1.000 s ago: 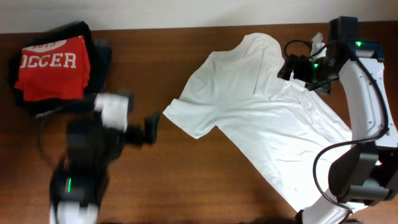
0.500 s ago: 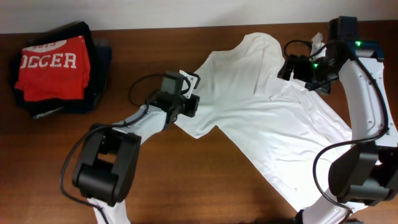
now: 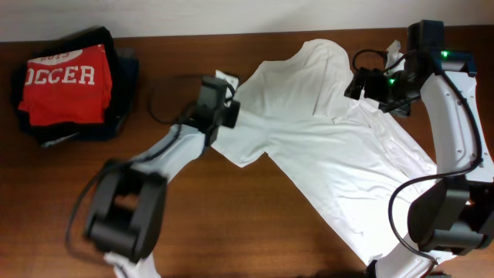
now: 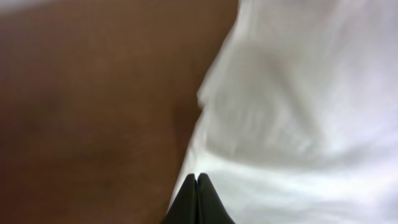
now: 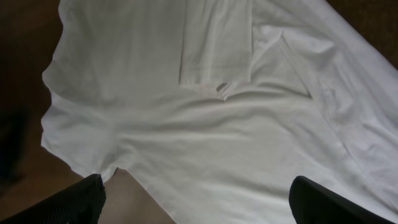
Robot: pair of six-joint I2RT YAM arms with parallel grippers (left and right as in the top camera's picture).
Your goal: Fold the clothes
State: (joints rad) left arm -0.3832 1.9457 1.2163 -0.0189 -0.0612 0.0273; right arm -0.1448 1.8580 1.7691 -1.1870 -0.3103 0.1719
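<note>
My left gripper should move back because the far sleeve is folded over on the white T-shirt's body. My right gripper should meanwhile pull that sleeve's end clear before folding.
The white T-shirt lies spread on the brown table, running diagonally from the upper middle to the lower right. My left gripper is shut at the edge of its left sleeve. In the left wrist view the closed tips meet right at the border of the white fabric, and no cloth shows between them. My right gripper hangs open above the collar end. In the right wrist view it stands wide over the shirt with nothing between its fingers.
A pile of folded clothes sits at the table's back left: a red shirt with white letters on dark navy garments. Bare brown wood shows in front of the shirt and to its left. A pale wall edge runs along the back.
The left arm swung from the front left to the shirt's left sleeve, its gripper went from open to shut, and it shifted slightly towards the back. The right arm stayed still.
</note>
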